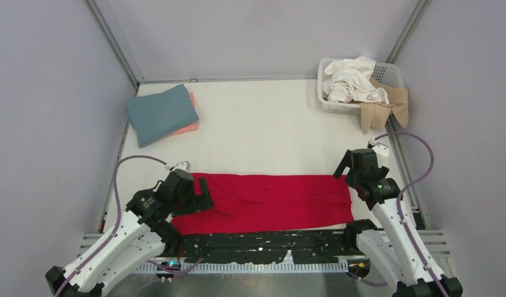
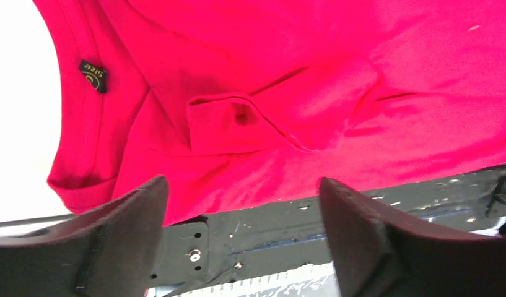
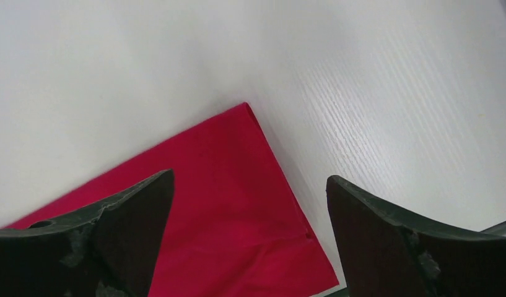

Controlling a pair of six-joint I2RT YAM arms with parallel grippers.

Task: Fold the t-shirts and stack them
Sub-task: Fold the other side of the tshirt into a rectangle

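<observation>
The red t-shirt is lying lengthwise along the table's near edge (image 1: 269, 229), so next my left gripper swings its collar end (image 1: 189, 223) to the far side of the table before it folds the t-shirt any further.
A bright red t-shirt (image 1: 269, 201) lies folded into a long strip along the table's near edge. It fills the left wrist view (image 2: 287, 93), collar tag at upper left, and its right end shows in the right wrist view (image 3: 231, 204). My left gripper (image 1: 204, 195) is open over the shirt's left end, holding nothing. My right gripper (image 1: 348, 168) is open above the shirt's far right corner, holding nothing. A folded teal-blue shirt (image 1: 160, 113) lies on a folded salmon pink one (image 1: 189, 127) at the far left. White (image 1: 352, 80) and tan (image 1: 383, 105) shirts fill the basket.
The white slotted basket (image 1: 392, 74) stands at the far right corner, the tan cloth hanging over its front. A black plate (image 1: 269, 244) runs along the table's near edge under the red shirt's hem. Grey walls close in both sides.
</observation>
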